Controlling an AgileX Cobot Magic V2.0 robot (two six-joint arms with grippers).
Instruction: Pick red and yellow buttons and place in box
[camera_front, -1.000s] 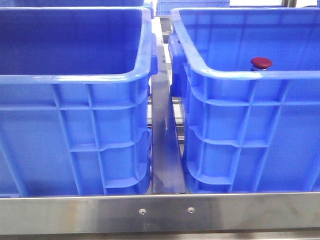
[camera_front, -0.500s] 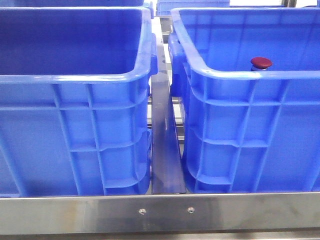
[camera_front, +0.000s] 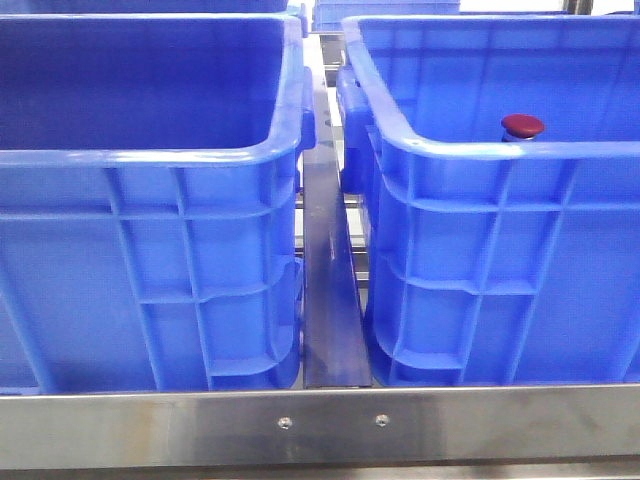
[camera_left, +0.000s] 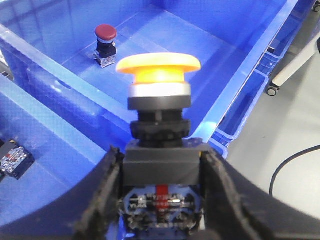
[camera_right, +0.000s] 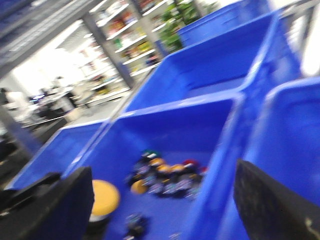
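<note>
Next, my right gripper centres on the cap (camera_left: 159, 63) and takes it over, because the yellow button (camera_right: 105, 198) in my left gripper is still ahead of my right gripper's open fingers and off to one side.
My left gripper (camera_left: 160, 165) is shut on the black base of the yellow button (camera_left: 158, 67) and holds it upright above a blue box (camera_left: 240, 75). The red button (camera_left: 105, 35) stands on that box's floor, beyond the yellow one. In the front view the red button (camera_front: 522, 126) shows just over the near rim of the right box (camera_front: 500, 148). No gripper shows in the front view. My right gripper (camera_right: 165, 205) is wide open and empty above a blue crate (camera_right: 165, 120). That view is blurred.
A second, like crate (camera_front: 150, 155) stands on the left, a metal rail (camera_front: 328, 280) between the two. A small black part (camera_left: 15, 160) lies in the near crate. Several buttons (camera_right: 165, 175) lie heaped in the crate under my right gripper, and a yellow-capped one (camera_right: 102, 197) is beside its finger.
</note>
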